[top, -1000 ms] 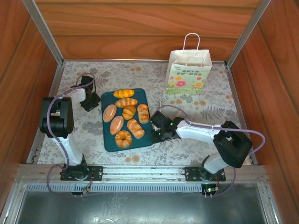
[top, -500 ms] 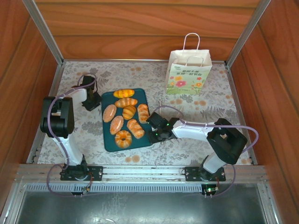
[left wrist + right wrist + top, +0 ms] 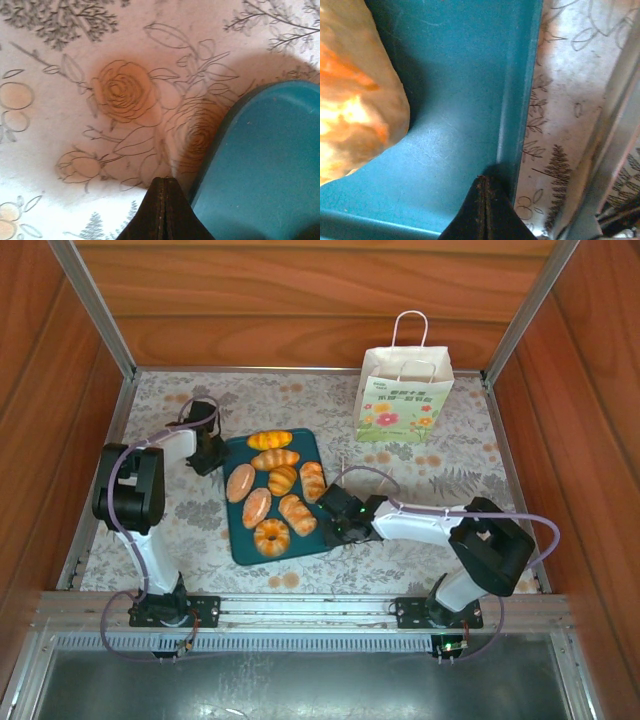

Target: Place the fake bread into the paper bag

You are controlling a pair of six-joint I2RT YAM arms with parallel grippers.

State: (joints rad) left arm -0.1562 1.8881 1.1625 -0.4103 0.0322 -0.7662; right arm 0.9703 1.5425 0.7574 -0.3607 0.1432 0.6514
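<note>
The shut fingers of my left gripper are against the teal tray's outer side, so it should keep pushing the tray until it sits midway between my arms, then open.
Several glossy golden-brown fake bread pieces, one a ring doughnut, lie on a dark teal tray. The white paper bag stands upright at the back right, apart from both arms. My left gripper is shut with its tip on the cloth right beside the tray's rounded corner. My right gripper is shut too, its tip resting just inside the tray's right rim, near one bread piece.
A flower-printed cloth covers the table. Wooden walls and metal rails close in the work area. Open cloth lies between the tray and the bag.
The left gripper has moved right, up against the tray's far-left corner. The tray with its bread has shifted slightly right and turned a little. The right gripper stays at the tray's right rim.
</note>
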